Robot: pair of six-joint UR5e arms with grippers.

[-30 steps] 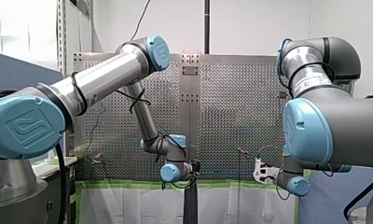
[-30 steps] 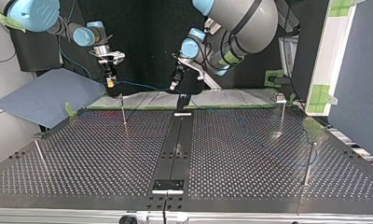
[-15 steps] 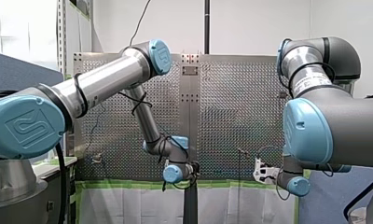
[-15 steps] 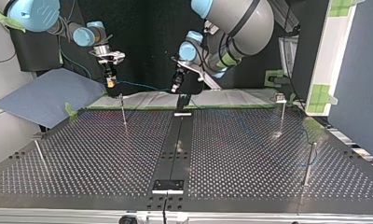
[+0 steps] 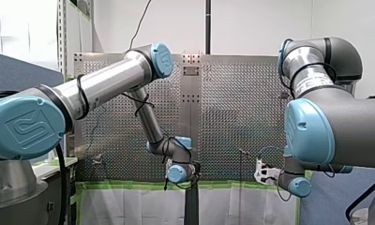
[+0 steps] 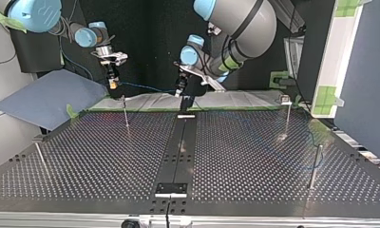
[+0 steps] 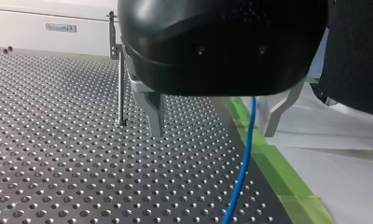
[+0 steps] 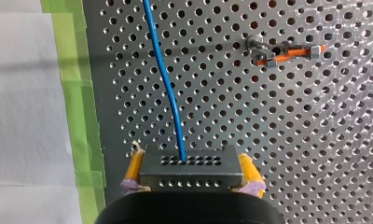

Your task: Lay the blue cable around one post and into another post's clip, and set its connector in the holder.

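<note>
I expect the blue cable (image 8: 163, 71) to bend into a smooth arc when I pull it sideways, because it comes out of the connector block in a slight, even bow (image 8: 178, 129).
In the right wrist view my right gripper (image 8: 191, 179) has its yellow pads shut on the grey connector block (image 8: 191, 169). The blue cable (image 8: 168, 88) runs out of the block over the perforated plate. In the top view it (image 6: 147, 88) hangs almost level from my right gripper (image 6: 113, 84) to my left gripper (image 6: 181, 89). In the left wrist view my left gripper (image 7: 215, 133) stands open, with the cable (image 7: 243, 168) passing between its metal fingers (image 7: 155, 114), untouched. A thin post (image 7: 120, 79) stands beyond that finger.
A post with an orange clip (image 8: 280, 51) lies ahead of the connector. Other posts (image 6: 125, 111) (image 6: 287, 116) (image 6: 315, 166) stand on the plate. A black strip carries holders (image 6: 171, 188) (image 6: 186, 114) down the middle. Green tape (image 7: 278, 172) marks the plate's edge.
My left arm's wrist has shifted a little to the right and down in the front view, bringing its gripper around the cable. My right arm has stayed still.
</note>
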